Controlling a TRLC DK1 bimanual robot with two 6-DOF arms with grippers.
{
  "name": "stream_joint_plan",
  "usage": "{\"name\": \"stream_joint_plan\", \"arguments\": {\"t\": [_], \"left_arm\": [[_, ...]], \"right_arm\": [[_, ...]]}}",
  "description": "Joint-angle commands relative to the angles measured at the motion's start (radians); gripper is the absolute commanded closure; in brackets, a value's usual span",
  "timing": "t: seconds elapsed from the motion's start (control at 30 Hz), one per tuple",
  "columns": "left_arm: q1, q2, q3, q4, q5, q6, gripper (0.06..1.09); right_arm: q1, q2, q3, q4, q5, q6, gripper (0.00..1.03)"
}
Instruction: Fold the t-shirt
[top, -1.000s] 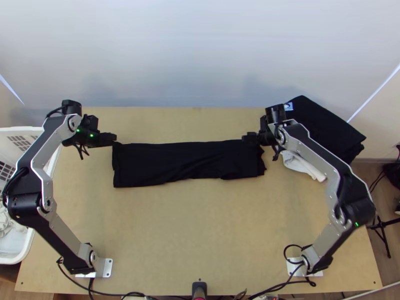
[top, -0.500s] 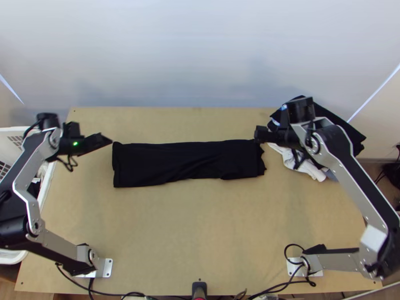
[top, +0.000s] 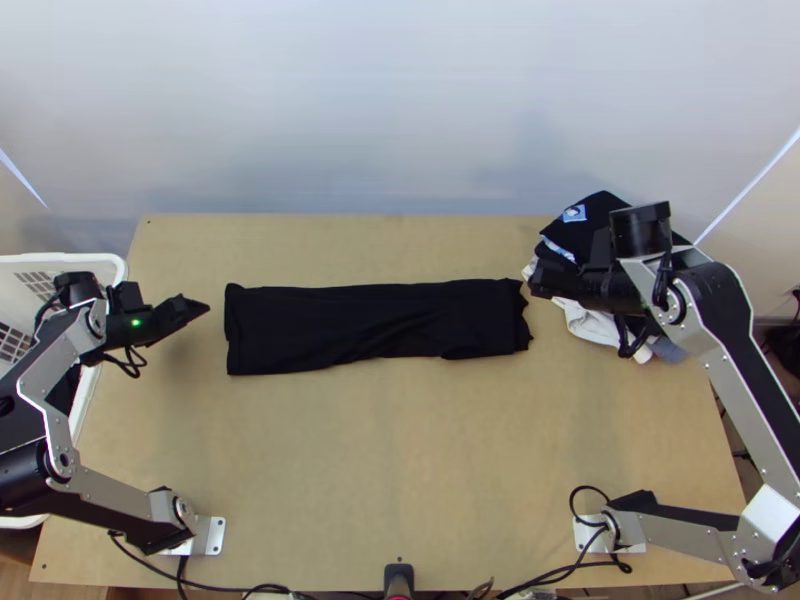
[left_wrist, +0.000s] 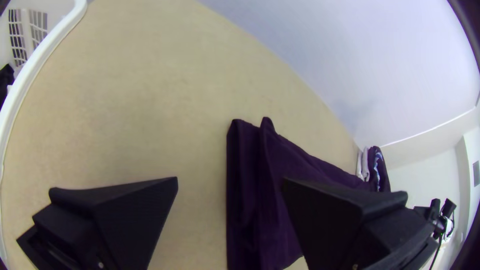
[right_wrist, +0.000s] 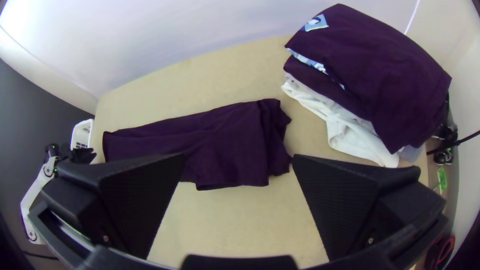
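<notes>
The uneven end (top: 522, 318) is lying loose next to my right gripper, so I expect the whole black t-shirt (top: 375, 325) to slide along as I pull the opposite end.
The black t-shirt (top: 375, 325) lies on the table as a long narrow folded strip running left to right, its right end uneven with layered edges. Just off its left end is my left gripper (top: 205, 307); my right gripper (top: 535, 280) is above the strip's upper right corner. In the left wrist view, the left gripper (left_wrist: 230, 182) stands open, with the shirt's end (left_wrist: 242, 200) beyond its fingers. The right wrist view has the right gripper (right_wrist: 237, 157) open too, and the shirt (right_wrist: 230, 145) lies below it, not held.
A pile of dark and white clothes (right_wrist: 370, 75) sits at the table's far right corner, close to the right gripper. At the left edge stands a white basket (top: 100, 265) with cloth inside. A pale wall (top: 400, 110) rises behind the table.
Both grippers have moved outward from the strip's ends, the left one leftward and a little toward the near edge, the right one rightward. The shirt has stayed in place.
</notes>
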Motion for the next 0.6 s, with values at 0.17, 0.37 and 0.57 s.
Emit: {"name": "stream_joint_plan", "arguments": {"t": [0.17,0.37,0.57], "left_arm": [[-0.075,0.01,-0.11,0.127,0.006,-0.008,0.1],[-0.152,0.032,-0.148,0.167,-0.019,-0.002,0.1],[-0.204,0.053,-0.156,0.193,-0.054,0.01,0.1]], "right_arm": [[-0.029,0.018,0.057,-0.023,-0.016,-0.015,0.03],[-0.052,0.033,0.072,-0.023,-0.017,-0.021,0.03],[-0.065,0.03,0.091,-0.032,-0.022,-0.023,0.03]]}}
